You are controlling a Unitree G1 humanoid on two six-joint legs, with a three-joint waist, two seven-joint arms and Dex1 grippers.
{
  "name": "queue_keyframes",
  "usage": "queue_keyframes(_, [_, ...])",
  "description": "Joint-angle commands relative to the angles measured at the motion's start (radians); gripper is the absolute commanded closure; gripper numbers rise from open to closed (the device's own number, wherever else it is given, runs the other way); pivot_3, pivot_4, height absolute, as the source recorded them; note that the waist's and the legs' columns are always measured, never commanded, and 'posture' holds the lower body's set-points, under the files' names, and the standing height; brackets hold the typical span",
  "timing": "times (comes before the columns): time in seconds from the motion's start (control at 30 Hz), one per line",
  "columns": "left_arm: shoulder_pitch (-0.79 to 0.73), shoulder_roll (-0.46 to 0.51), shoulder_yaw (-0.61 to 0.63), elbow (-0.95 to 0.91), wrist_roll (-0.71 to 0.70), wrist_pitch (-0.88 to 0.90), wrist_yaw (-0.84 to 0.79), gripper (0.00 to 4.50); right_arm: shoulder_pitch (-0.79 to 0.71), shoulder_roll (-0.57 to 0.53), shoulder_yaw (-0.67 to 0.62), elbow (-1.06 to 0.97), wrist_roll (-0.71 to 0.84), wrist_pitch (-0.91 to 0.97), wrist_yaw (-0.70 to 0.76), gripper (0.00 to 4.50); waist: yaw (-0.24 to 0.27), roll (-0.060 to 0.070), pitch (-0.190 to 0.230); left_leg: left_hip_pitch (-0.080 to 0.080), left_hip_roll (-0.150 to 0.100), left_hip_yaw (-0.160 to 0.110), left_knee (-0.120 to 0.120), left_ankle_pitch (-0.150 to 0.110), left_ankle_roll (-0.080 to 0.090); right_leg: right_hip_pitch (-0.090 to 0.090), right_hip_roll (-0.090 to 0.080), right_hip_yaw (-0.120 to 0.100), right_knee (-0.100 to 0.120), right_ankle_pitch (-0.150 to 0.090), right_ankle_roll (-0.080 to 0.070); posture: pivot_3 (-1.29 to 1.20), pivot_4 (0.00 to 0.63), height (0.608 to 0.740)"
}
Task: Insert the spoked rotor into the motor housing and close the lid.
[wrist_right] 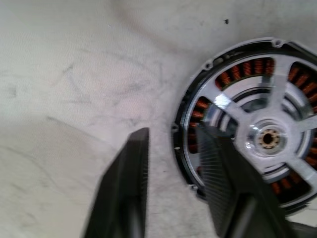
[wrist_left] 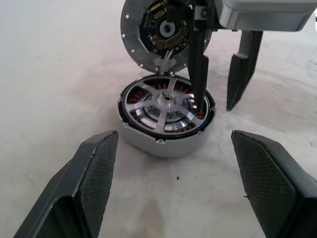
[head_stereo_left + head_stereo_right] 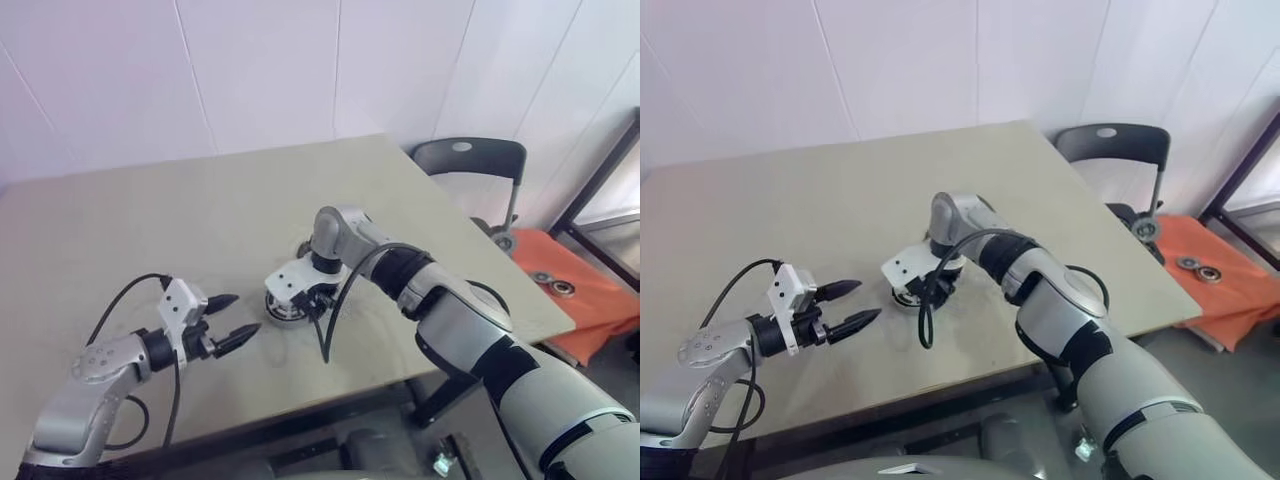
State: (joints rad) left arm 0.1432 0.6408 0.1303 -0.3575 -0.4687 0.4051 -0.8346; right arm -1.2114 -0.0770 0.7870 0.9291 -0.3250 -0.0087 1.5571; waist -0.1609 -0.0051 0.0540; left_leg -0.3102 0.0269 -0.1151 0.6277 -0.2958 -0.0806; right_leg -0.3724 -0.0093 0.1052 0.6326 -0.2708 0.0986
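The motor housing's rim (image 1: 179, 148) is between my right gripper's open fingers, so I should raise them clear, close them and move them over the spoked rotor's middle (image 1: 269, 139).
The motor housing (image 2: 163, 141) sits on the table with its ring of copper windings showing. The spoked rotor (image 2: 148, 101) lies seated inside it, hub up. Behind the housing the lid (image 2: 132, 37) stands tilted up, its inner face turned toward me. My right gripper (image 2: 215, 106) points down over the housing, open; one finger reaches inside the rim over the rotor (image 1: 270, 139) and the other stays outside above the table. My left gripper (image 3: 246, 313) hovers a short way to the left of the housing (image 3: 283, 310), open and holding nothing.
The beige table (image 3: 150, 230) ends close to my body at the front edge. A black cable (image 3: 335, 325) loops down from the right arm beside the housing. A dark chair (image 3: 470, 160) and an orange surface (image 3: 590, 300) with small round parts stand off to the right.
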Motion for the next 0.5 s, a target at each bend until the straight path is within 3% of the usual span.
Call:
queue_keyframes(0.03, [-0.012,0.001,0.004,-0.021,-0.005,-0.016,-0.005,0.62,-0.009,0.007,-0.031,-0.008,-0.020,-0.022,-0.045,2.91,0.003,0.000,0.000,0.000,0.000,0.000,0.000,0.000,0.000,0.000,0.000,0.000,0.001,0.000,0.000,0.00,0.000,0.740])
queue_keyframes(0.23, [-0.022,0.004,0.007,-0.010,-0.006,-0.016,-0.017,0.62,0.020,-0.107,-0.013,-0.152,0.044,-0.169,0.053,2.91,0.013,0.001,0.001,-0.005,-0.001,0.000,0.001,0.000,0.000,-0.003,-0.001,0.000,-0.001,0.000,0.000,0.00,0.000,0.740])
queue_keyframes(0.5, [-0.031,0.017,0.018,0.005,-0.009,-0.015,-0.038,0.62,0.006,-0.173,0.004,-0.321,0.227,-0.035,0.057,2.91,0.037,-0.002,-0.001,-0.028,-0.001,-0.002,-0.001,0.000,0.000,-0.028,-0.002,-0.001,0.001,0.006,0.000,0.00,0.000,0.740])
